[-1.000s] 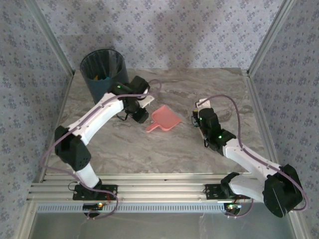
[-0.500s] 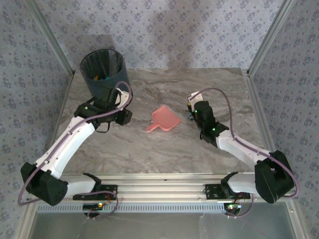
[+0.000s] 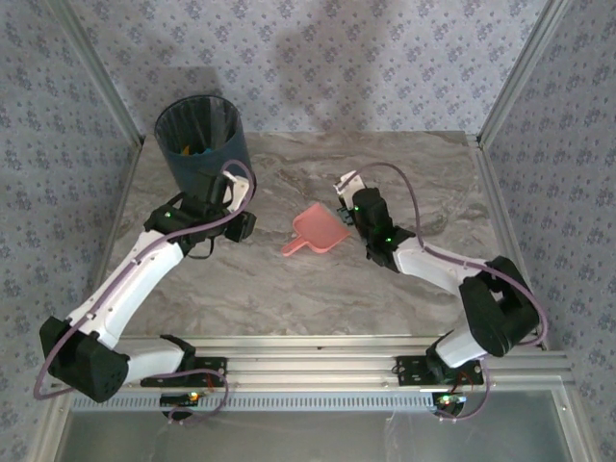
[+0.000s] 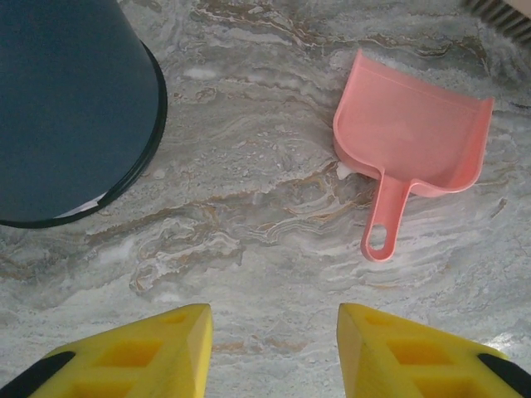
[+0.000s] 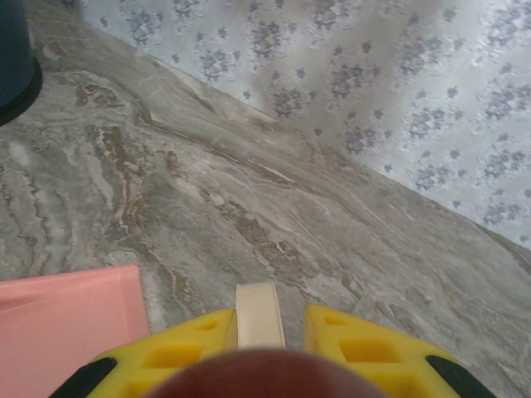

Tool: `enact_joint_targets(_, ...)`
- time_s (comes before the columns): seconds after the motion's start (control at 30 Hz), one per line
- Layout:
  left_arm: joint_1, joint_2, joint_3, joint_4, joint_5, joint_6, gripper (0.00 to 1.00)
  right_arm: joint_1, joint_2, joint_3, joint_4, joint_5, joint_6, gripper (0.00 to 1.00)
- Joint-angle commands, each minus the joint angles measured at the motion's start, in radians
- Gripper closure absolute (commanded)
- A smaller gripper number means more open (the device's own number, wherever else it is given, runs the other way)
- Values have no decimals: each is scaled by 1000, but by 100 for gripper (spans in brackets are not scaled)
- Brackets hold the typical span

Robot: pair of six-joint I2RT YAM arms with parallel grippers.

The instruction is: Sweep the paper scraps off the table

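The scraps are in the bin (image 3: 197,150) and the dustpan is empty, so my right gripper should next move the brush to the dustpan's wide edge (image 3: 335,220) and let go of it there.
The pink dustpan (image 3: 318,231) lies flat mid-table, its pan holding nothing in the left wrist view (image 4: 415,141). A few orange and teal paper scraps (image 3: 199,150) show inside the dark bin (image 3: 200,140). My left gripper (image 3: 245,227) hovers between bin and dustpan; its yellow fingers stand open over bare table (image 4: 274,319). My right gripper (image 3: 354,198) sits just right of the dustpan, shut on the cream handle of a brush (image 5: 259,315). The dustpan's corner (image 5: 66,319) lies left of those fingers.
The marbled table (image 3: 289,298) is edged by aluminium rails and patterned walls. The bin's wall (image 4: 75,108) stands close to the left gripper. Brush bristles (image 4: 502,12) peek in at the upper right of the left wrist view.
The left arm swung back leftward, away from the dustpan toward the bin. The right arm carried the brush leftward, closer to the dustpan's right side.
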Motion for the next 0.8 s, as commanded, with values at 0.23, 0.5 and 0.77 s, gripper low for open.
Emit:
enact_joint_targets(0.23, 5, -59, -22, 48, -38, 17, 56, 88, 159, 87, 186, 84, -198, 100)
enact_joint_targets(0.5, 4, -53, -18, 43, -26, 14, 56, 125, 241, 112, 224, 91, -242, 100)
enact_joint_targets(0.77, 4, -44, -17, 39, -22, 16, 56, 167, 300, 107, 251, 98, -290, 99)
